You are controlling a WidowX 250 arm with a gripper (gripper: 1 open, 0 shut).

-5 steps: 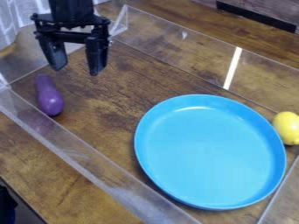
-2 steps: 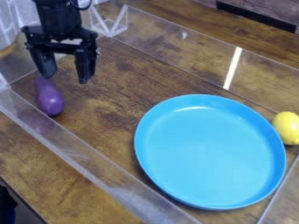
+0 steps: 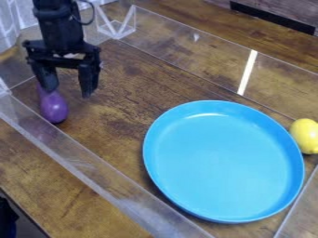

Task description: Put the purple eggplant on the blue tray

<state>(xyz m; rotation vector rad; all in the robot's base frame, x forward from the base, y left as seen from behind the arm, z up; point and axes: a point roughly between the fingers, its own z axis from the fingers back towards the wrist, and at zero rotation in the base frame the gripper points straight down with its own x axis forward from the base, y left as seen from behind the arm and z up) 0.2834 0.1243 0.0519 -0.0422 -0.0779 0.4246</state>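
My gripper should go down next over the eggplant, around its upper end (image 3: 47,92), until the fingers are on either side of it, then close, because the spread fingers line up across the purple eggplant's narrow width (image 3: 52,108).
The purple eggplant (image 3: 54,105) lies on the wooden table at the left, its upper end partly hidden behind the gripper. My gripper (image 3: 67,87) hangs right over it with its two black fingers (image 3: 88,78) spread wide, one on each side of the eggplant's top; nothing is gripped. The blue tray (image 3: 224,160) is large and round, resting at the lower right with nothing on it, well apart from the eggplant.
A yellow lemon-like fruit (image 3: 306,136) sits at the right edge, just beyond the tray's rim. Clear plastic walls (image 3: 74,163) border the work area along the front left and the back. A clear plastic stand (image 3: 112,19) is at the back left.
The gripper has moved left and down, from above the table's back to just over the eggplant. Its fingers have stayed open. The eggplant, tray and yellow fruit have not moved.
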